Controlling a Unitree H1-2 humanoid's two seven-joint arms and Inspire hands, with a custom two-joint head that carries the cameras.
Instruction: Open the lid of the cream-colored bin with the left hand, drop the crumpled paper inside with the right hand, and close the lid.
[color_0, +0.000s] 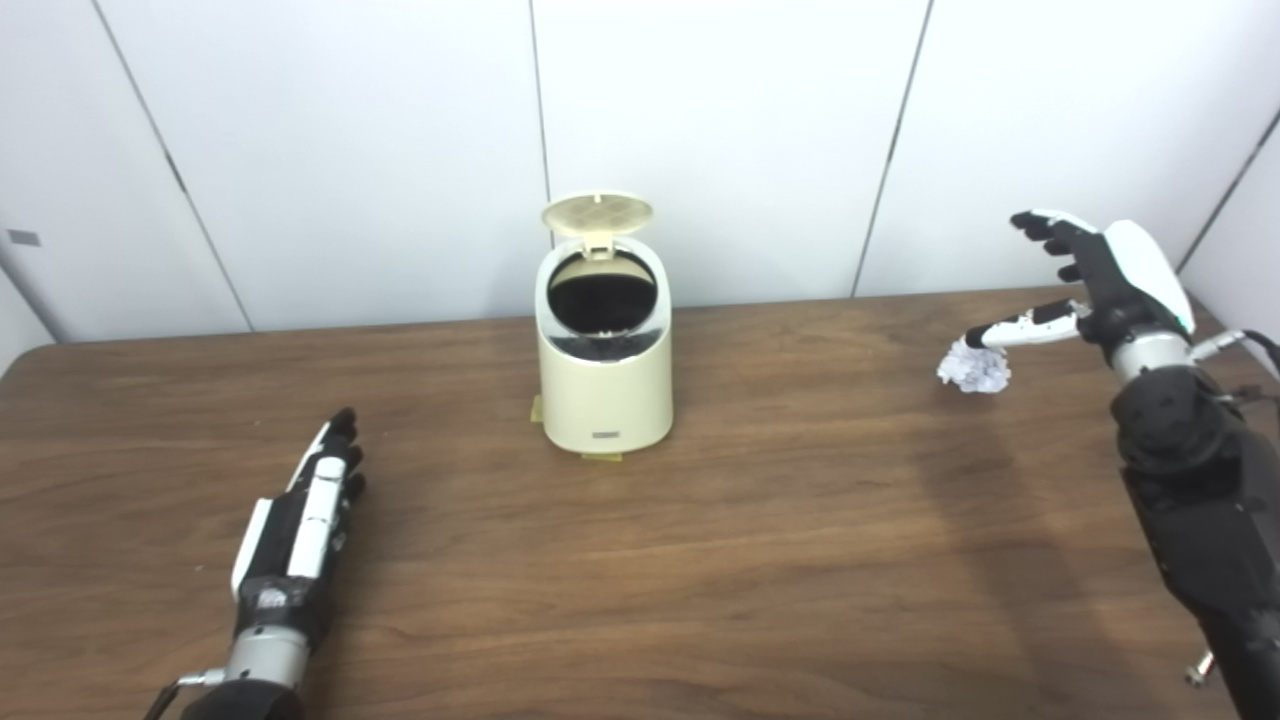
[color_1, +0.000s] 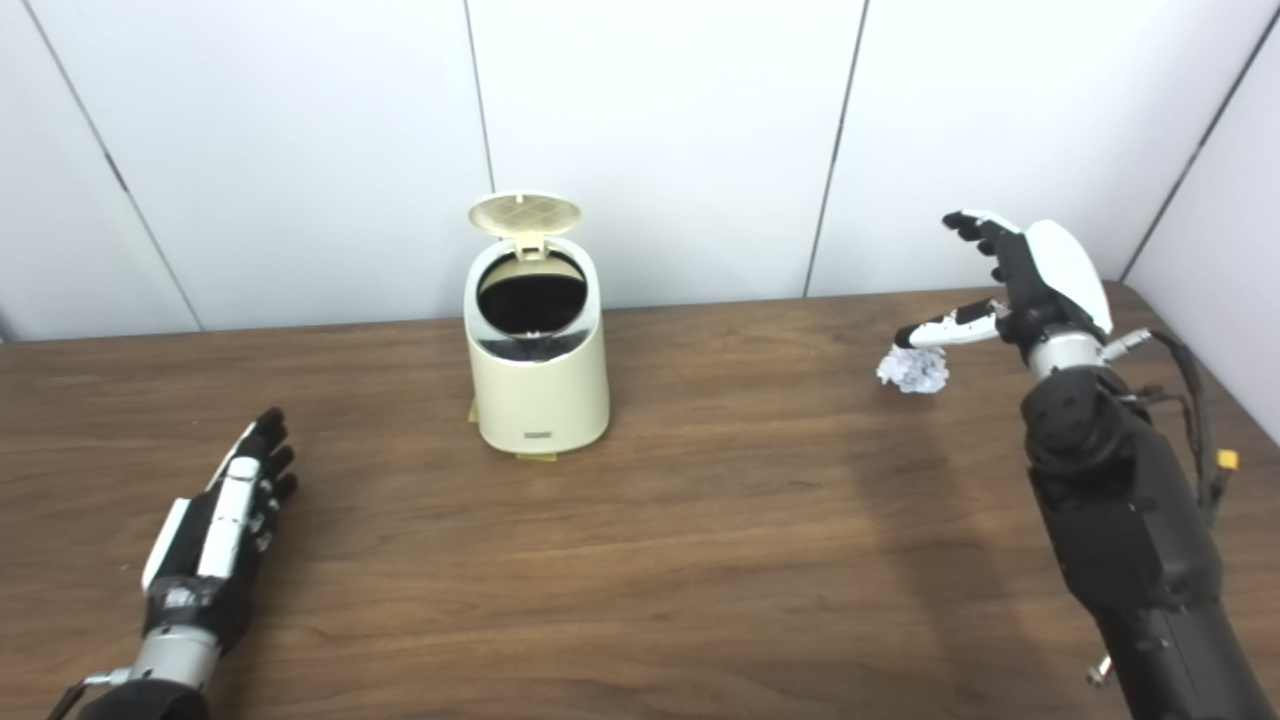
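Observation:
My gripper will drop the crumpled paper (color_0: 974, 367) into the bin's dark round opening (color_0: 602, 295), which is wider than it, so the paper will fall deep inside, out of sight.
The cream-colored bin (color_0: 604, 385) stands at the table's back middle with its round lid (color_0: 597, 212) flipped up and its dark inside showing. A white ball of crumpled paper (color_0: 973, 367) lies on the table at the right. My right hand (color_0: 1100, 280) hovers open just above and to the right of the paper, its thumb reaching over the ball's top; contact is unclear. My left hand (color_0: 305, 515) is held open above the table at the front left, well away from the bin.
The brown wooden table (color_0: 760, 520) spans the whole view, with white wall panels (color_0: 720, 140) right behind the bin. Small yellowish pads (color_0: 600, 457) peek from under the bin's base. The table's right edge runs close to my right arm.

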